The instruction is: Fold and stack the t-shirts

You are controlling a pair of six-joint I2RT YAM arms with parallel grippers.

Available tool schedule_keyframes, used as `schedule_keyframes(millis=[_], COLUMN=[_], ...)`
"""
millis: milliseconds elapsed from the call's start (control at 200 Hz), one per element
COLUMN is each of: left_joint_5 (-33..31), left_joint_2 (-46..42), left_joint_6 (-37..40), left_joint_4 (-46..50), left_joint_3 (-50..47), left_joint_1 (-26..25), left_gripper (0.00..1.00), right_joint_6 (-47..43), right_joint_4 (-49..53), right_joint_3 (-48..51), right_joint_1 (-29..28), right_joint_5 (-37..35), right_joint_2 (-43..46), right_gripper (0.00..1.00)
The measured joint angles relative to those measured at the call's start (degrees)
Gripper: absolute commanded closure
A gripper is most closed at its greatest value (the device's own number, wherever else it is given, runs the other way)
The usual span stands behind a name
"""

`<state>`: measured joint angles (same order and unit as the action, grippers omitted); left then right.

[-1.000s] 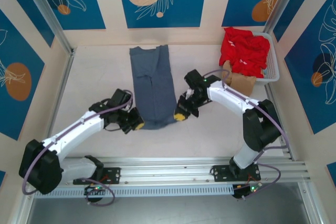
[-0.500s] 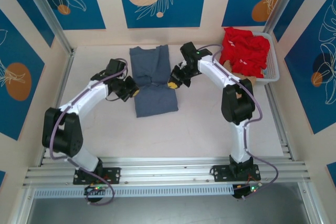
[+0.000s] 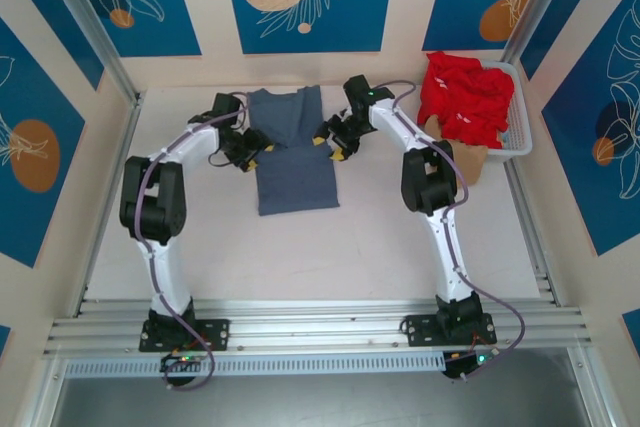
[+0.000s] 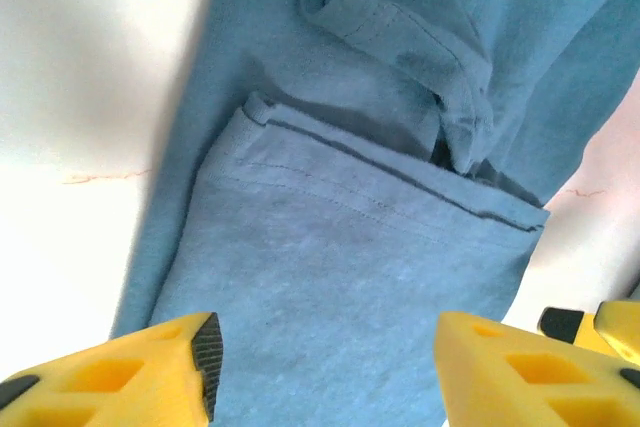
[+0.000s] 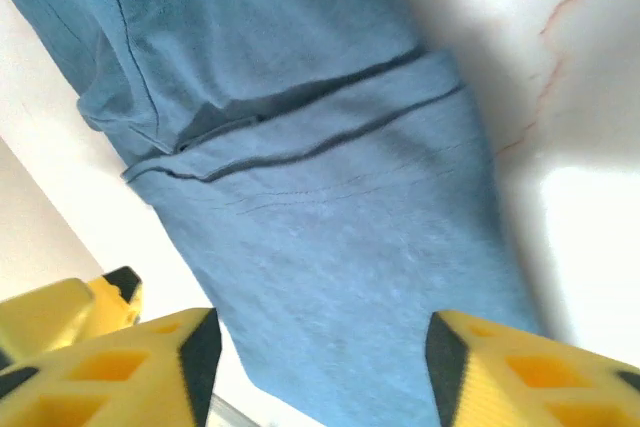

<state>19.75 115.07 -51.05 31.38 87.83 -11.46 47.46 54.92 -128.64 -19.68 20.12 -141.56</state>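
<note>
My gripper will fold the t-shirt over, and its smooth half (image 3: 298, 183) should then cover the creased half (image 3: 287, 117) and lie flat, because both halves are about the same width and length.
A slate blue-grey t-shirt (image 3: 295, 172) lies with its near third folded over on the white table, its doubled-over hem across the middle. My left gripper (image 3: 254, 152) hovers at the shirt's left edge and my right gripper (image 3: 329, 144) at its right edge. Both are open. In the left wrist view the shirt (image 4: 350, 247) spreads below the left gripper (image 4: 325, 372), with nothing between the yellow fingers. The right wrist view shows the same cloth (image 5: 330, 217) beneath the open right gripper (image 5: 315, 357). Bright red t-shirts (image 3: 462, 95) are heaped at the back right.
The red heap sits in a white plastic basket (image 3: 520, 137) in the back right corner. A brown paper piece (image 3: 462, 159) lies just in front of it. Metal frame posts and blue patterned walls close in the table on three sides.
Both grippers carried the shirt's near hem away toward the back, folding the near third of the shirt over its middle. They then opened and let the cloth go.
</note>
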Motion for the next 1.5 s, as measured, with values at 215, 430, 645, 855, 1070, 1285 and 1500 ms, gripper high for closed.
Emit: schedule_keyframes(millis=[215,430,645,855,1070,1285,1500], left_joint_5=[-1.5,0.0,1.2,1.1,1.2,1.0,-0.1], left_joint_2=[-14.0,-26.8,-23.9,-21.8,-19.2,-19.3,-21.6], left_joint_6=[-0.8,-8.4,-12.5,-15.7,-17.6,-17.5,-17.5], left_joint_4=[-1.0,-5.7,-12.0,-18.5,-21.6,-21.9,-20.6], left_joint_3=[-14.9,-36.2,-39.2,-40.9,-41.0,-41.0,-42.2], left_joint_1=[-0.2,-2.8,-5.8,-6.4,-6.4,-6.4,-6.4], left_gripper=[0.46,0.42,0.42,0.62,0.98,1.00,1.00], right_joint_6=[-2.3,-2.6,-1.6,-0.3,1.4,3.0,4.6], right_joint_4=[-4.4,-8.7,-13.4,-16.3,-16.8,-17.6,-18.5], right_joint_3=[15.9,38.1,49.2,50.8,49.3,44.8,45.0], right_joint_1=[1.3,0.8,-2.0,-3.3,-3.3,-4.2,-5.0], right_joint_5=[-1.8,-1.9,-1.0,0.0,0.8,1.1,0.2], right_joint_2=[10.9,26.6,28.0,25.8,23.5,19.7,19.7], right_gripper=[0.39,0.41,0.42,0.44,0.54,0.81,1.00])
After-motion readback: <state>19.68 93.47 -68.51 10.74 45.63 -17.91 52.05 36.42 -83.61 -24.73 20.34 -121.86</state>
